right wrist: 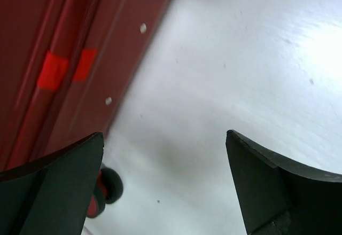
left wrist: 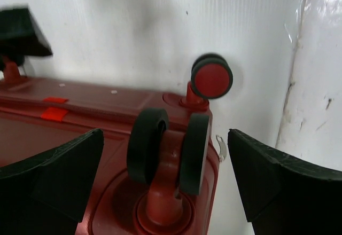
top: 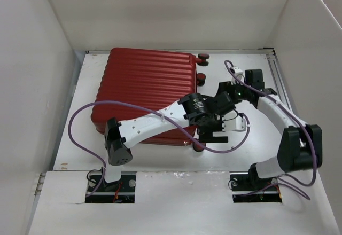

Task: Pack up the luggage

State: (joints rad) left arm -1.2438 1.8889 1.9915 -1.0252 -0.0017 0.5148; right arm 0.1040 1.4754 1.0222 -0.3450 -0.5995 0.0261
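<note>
The zipper pull is hanging at the corner of the unheld suitcase, so my left gripper should hold the double wheel tight while my right gripper moves to the pull.
The luggage is a dark-red ribbed suitcase lying flat and closed on the white table. Its black wheels stick out on the right side. My left gripper is open and straddles a double wheel at the suitcase's corner without touching it. A second wheel stands farther along that side. My right gripper is open over bare table beside the suitcase's zipper seam, with nothing between its fingers. Both wrists crowd together at the suitcase's right edge.
White walls enclose the table on the left, back and right. A purple cable loops beside the left arm, and another loops near the grippers. A small metal zipper pull hangs by the near wheel.
</note>
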